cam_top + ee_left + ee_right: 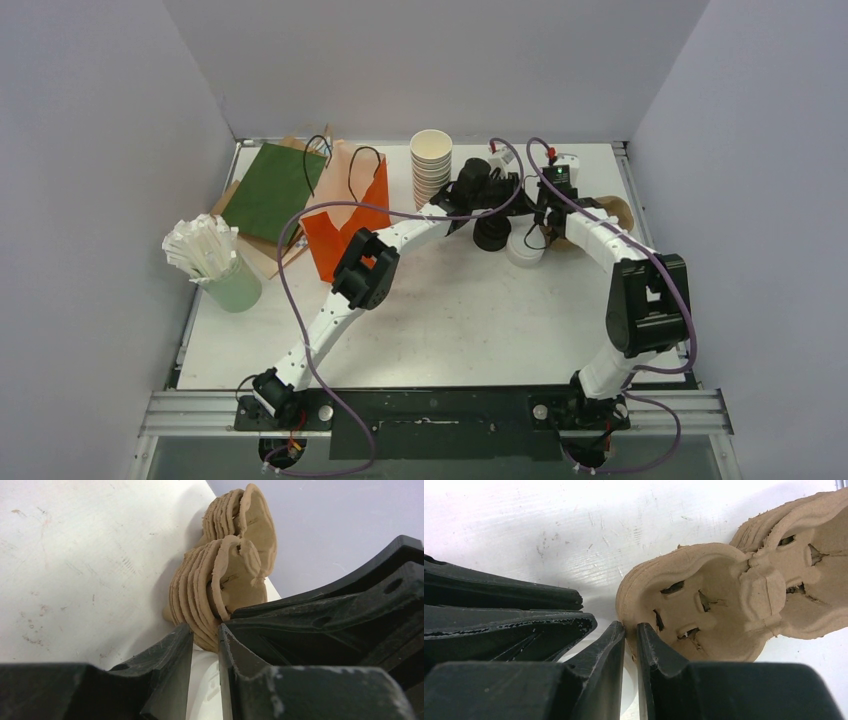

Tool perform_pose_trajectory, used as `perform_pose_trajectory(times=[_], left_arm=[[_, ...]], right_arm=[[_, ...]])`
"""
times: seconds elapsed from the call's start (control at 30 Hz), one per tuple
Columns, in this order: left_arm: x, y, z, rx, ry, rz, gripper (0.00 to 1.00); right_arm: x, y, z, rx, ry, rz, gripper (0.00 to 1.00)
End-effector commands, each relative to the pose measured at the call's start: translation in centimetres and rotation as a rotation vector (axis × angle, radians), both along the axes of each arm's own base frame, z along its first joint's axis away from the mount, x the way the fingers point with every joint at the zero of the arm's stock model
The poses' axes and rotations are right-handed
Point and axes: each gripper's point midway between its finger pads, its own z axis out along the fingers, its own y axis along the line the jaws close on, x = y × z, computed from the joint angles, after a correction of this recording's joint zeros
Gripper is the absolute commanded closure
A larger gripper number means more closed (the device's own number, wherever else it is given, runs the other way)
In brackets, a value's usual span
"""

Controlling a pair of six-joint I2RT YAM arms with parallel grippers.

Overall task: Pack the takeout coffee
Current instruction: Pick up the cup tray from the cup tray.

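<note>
Next, I open my left gripper and clamp the lower carriers' rims (200, 616) with it while my right gripper pulls away the top carrier (218, 575), because the top carrier nests in the stack.
No takeout coffee shows in any view. A stack of brown pulp cup carriers (615, 212) lies at the far right of the table. My right gripper (630, 627) is slightly open at the near rim of the top carrier (704, 600). Coming from the left, my left gripper (205, 630) has its jaws a narrow gap apart, with the edge of the carrier stack (200, 595) between the tips; a white lid (202, 680) shows below them. Seen from above, the left gripper (515, 205) and right gripper (548, 222) meet side by side at the stack's left end.
A stack of black lids (490, 235) and white lids (525, 250) sit just under the grippers. Lidless white cups (431, 165) are stacked behind. An orange bag (345, 230), a green bag (275, 190) and a cup of straws (215, 265) stand to the left.
</note>
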Motion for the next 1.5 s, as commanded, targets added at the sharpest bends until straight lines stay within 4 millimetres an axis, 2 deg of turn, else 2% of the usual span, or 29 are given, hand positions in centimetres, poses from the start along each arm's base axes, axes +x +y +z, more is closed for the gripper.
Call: perform_pose_trajectory(times=[0.0,0.23,0.63,0.8,0.97,1.13,1.33,1.47], left_arm=[[-0.1,-0.9,3.4,-0.118,-0.048,-0.04,0.75],[-0.6,-1.4,2.8,-0.142,-0.027,-0.055,0.63],[-0.9,-1.8,2.2,-0.173,-0.002,-0.075,0.62],[-0.8,-1.5,3.0,-0.2,0.0,-0.067,0.6],[-0.4,-1.3,3.9,-0.224,0.002,-0.05,0.65],[-0.1,-1.2,4.6,-0.246,0.002,-0.044,0.66],[-0.4,-1.6,3.9,-0.235,0.01,-0.054,0.65],[-0.3,-1.6,3.1,-0.225,0.02,-0.054,0.7]], right_arm=[[0.6,0.3,3.7,0.006,-0.093,-0.01,0.88],[0.2,0.2,4.0,0.01,-0.106,-0.014,0.91],[0.3,0.5,3.9,0.024,-0.106,0.001,0.96],[0.3,0.6,3.8,0.025,-0.106,-0.001,0.97],[0.2,0.7,3.8,0.036,-0.111,0.004,1.0],[0.0,1.0,3.3,0.047,-0.103,0.016,1.0],[0.0,1.2,3.3,0.059,-0.104,0.024,1.0],[-0.1,1.3,3.6,0.065,-0.113,0.025,1.0]])
